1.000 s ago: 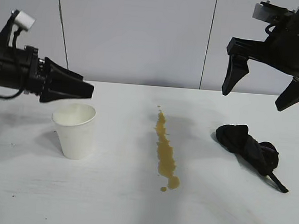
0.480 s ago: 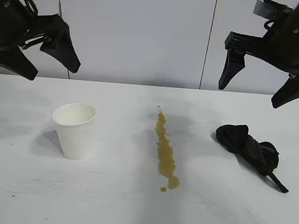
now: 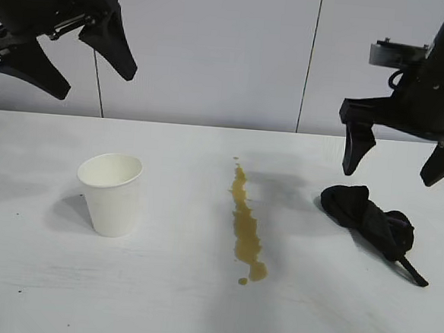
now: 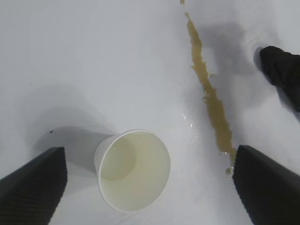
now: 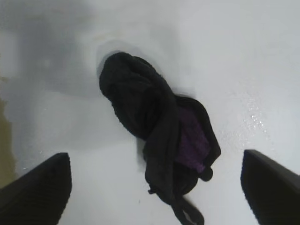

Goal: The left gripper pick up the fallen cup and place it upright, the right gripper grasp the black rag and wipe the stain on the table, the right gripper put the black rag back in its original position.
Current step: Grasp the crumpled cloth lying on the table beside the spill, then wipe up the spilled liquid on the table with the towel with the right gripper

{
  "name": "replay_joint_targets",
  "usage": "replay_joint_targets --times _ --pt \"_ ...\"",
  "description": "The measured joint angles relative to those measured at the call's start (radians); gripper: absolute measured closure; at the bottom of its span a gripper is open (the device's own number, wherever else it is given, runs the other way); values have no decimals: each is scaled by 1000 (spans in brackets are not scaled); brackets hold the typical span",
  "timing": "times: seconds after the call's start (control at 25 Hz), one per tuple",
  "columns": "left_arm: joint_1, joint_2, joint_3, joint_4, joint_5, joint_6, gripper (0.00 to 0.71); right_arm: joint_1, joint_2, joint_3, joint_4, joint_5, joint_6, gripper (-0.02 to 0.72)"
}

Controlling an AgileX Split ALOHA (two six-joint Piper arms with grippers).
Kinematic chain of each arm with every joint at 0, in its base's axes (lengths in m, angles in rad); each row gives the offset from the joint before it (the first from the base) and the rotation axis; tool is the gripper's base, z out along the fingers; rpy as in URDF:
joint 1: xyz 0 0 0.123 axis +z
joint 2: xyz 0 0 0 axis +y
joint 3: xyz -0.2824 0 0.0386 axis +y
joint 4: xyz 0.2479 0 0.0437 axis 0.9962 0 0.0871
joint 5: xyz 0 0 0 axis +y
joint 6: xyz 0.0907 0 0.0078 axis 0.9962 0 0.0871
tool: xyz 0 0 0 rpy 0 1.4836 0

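Observation:
The black rag point(image 3: 369, 221) is bunched up along a raised fold point(image 5: 164, 133). I expect it to stay bunched, with its strap tail hanging down, when I lift it.
The white paper cup point(image 3: 110, 193) stands upright on the table point(image 3: 159, 299) at the left; it also shows in the left wrist view point(image 4: 132, 169). My left gripper point(image 3: 90, 85) is open and empty, raised high above the cup. The yellowish-brown stain point(image 3: 244, 227) runs down the table's middle and also shows in the left wrist view point(image 4: 210, 91). The black rag point(image 3: 369, 221) lies at the right with its strap tail toward the front. My right gripper point(image 3: 397, 170) is open, hovering just above the rag, which lies between its fingers in the right wrist view point(image 5: 157, 136).
A grey panelled wall point(image 3: 215, 52) rises behind the table's back edge. Bare tabletop lies between the cup and the stain, and along the front.
My left gripper has lifted up and away from the cup and opened wide. My right gripper has come down toward the rag, still open.

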Motion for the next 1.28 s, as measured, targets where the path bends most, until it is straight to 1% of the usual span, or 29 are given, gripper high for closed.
replay_joint_targets --times 0.08,0.16,0.28,0.36,0.4,0.48,0.52,0.56,0.68,0.8,1.08,1.28 --pt "0 0 0 -3 0 0 16 0 41 0 -2 -9 0 77" --pt "0 0 0 -3 0 -1 16 0 68 0 -7 -23 0 114" --pt "0 0 0 -4 0 -1 16 0 107 0 -30 -32 14 226" --pt "0 0 0 -4 0 -1 16 0 138 -1 -63 -38 39 300" --pt "0 0 0 -4 0 -1 16 0 150 -1 -75 -43 55 366" --pt "0 0 0 -4 0 -1 16 0 162 -3 -86 -48 76 553" --pt "0 0 0 -3 0 -1 16 1 162 -4 -88 -49 83 595" --pt "0 0 0 -2 0 -2 16 3 162 -5 -90 -52 89 619" --pt "0 0 0 -2 1 -3 16 12 162 -12 -86 -54 95 621" --pt "0 0 0 -2 1 -3 16 37 169 -65 -61 -47 95 621" --pt "0 0 0 -1 1 -3 16 129 216 -347 -7 -33 95 621" --pt "0 0 0 -1 1 -3 16 189 390 -584 -4 -44 95 621"
